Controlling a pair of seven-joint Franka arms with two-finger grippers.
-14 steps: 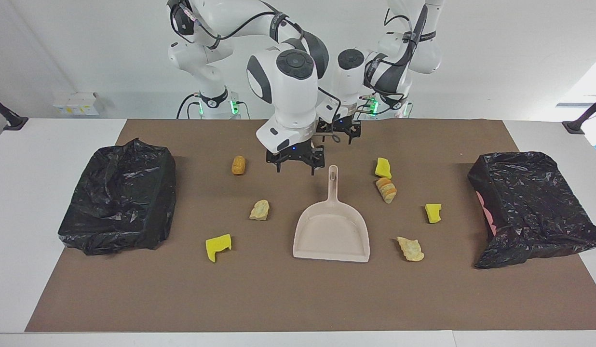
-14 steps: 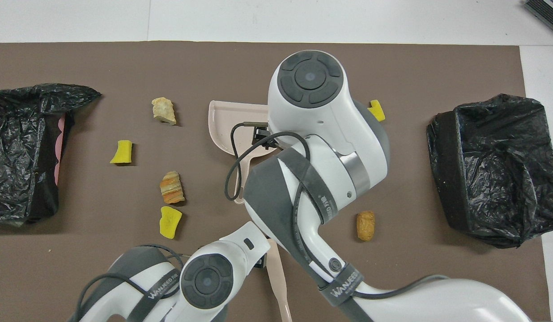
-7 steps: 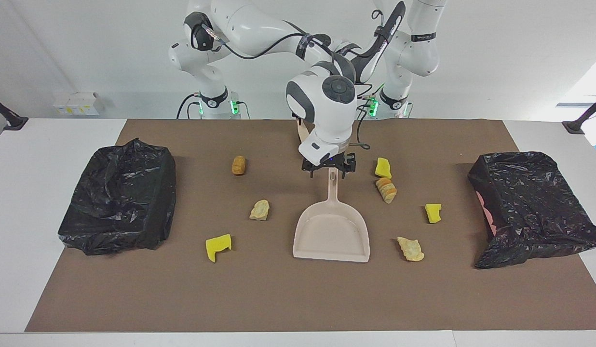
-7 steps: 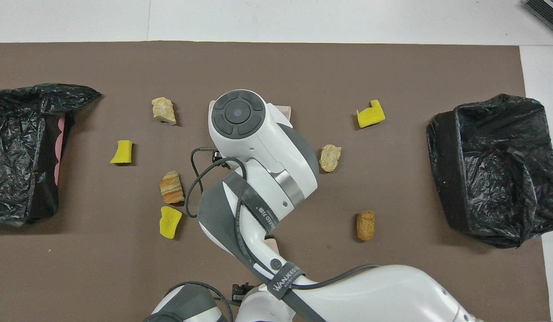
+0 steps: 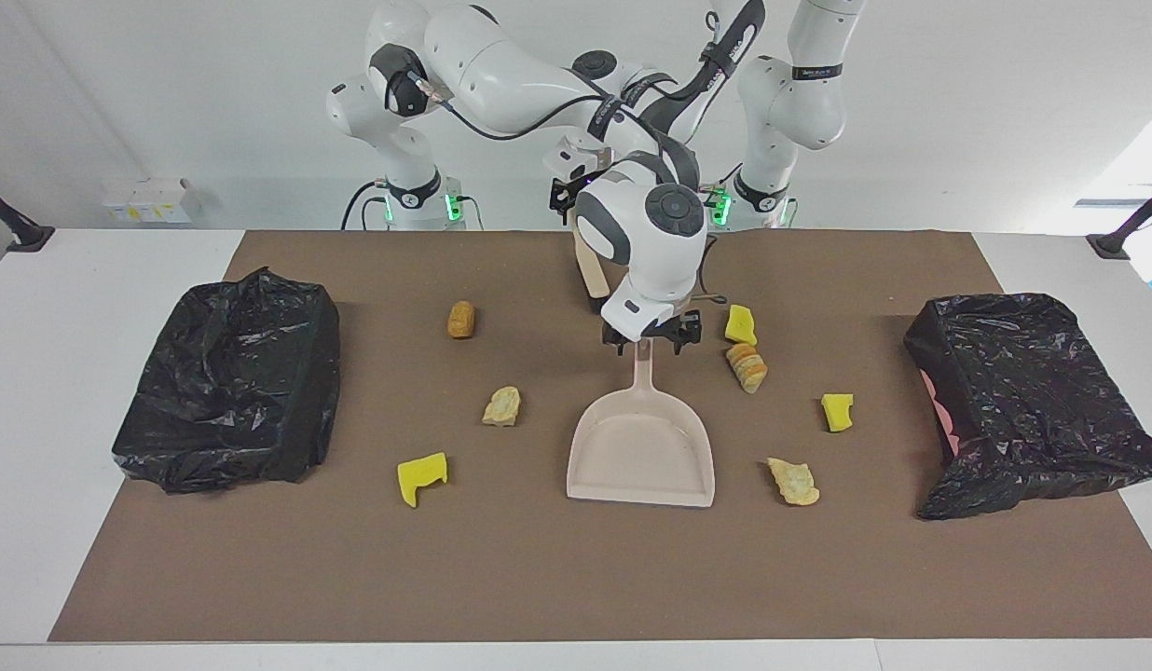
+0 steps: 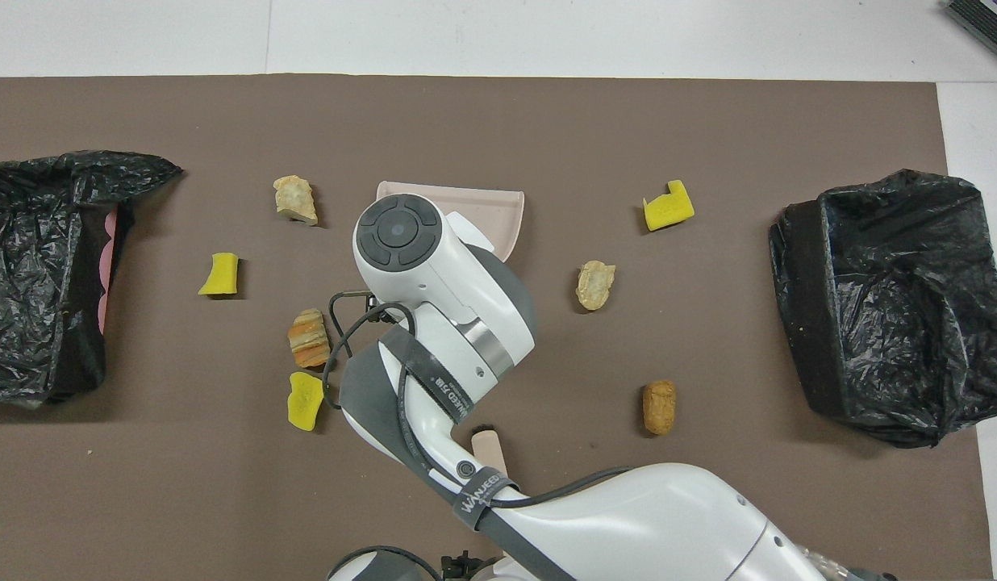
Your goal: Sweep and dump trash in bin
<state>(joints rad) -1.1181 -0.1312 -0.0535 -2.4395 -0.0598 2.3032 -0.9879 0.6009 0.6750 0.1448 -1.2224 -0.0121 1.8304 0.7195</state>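
Note:
Next, I turn the dustpan's opening (image 5: 640, 498) toward the striped bread lump (image 5: 747, 367) with my right gripper before my left gripper brings the brush, because the opening points away from the bread lump now.
Several scraps of trash lie around a beige dustpan (image 5: 641, 447) (image 6: 482, 206): yellow sponge chunks (image 5: 421, 475) (image 6: 668, 205) and tan bread-like lumps (image 5: 502, 406) (image 6: 594, 284). My right gripper (image 5: 649, 339) is low over the end of the dustpan's handle, open, with a finger on each side of it. My left gripper (image 5: 565, 191) hangs open above the robots' end of the beige brush (image 5: 590, 266) (image 6: 489, 442), which lies on the mat. A black-bagged bin (image 5: 231, 382) (image 6: 894, 307) stands at the right arm's end, and a second bin (image 5: 1033, 401) (image 6: 39, 274) at the left arm's end.
A brown mat (image 5: 539, 578) covers most of the white table. A striped bread lump (image 5: 747, 367) and a yellow chunk (image 5: 740, 324) lie close beside the dustpan handle, toward the left arm's end. In the overhead view the right arm covers the handle.
The right gripper swung toward the left arm's end and came down onto the dustpan handle. The left gripper pulled back toward the robots and sank a little. Nothing on the table moved.

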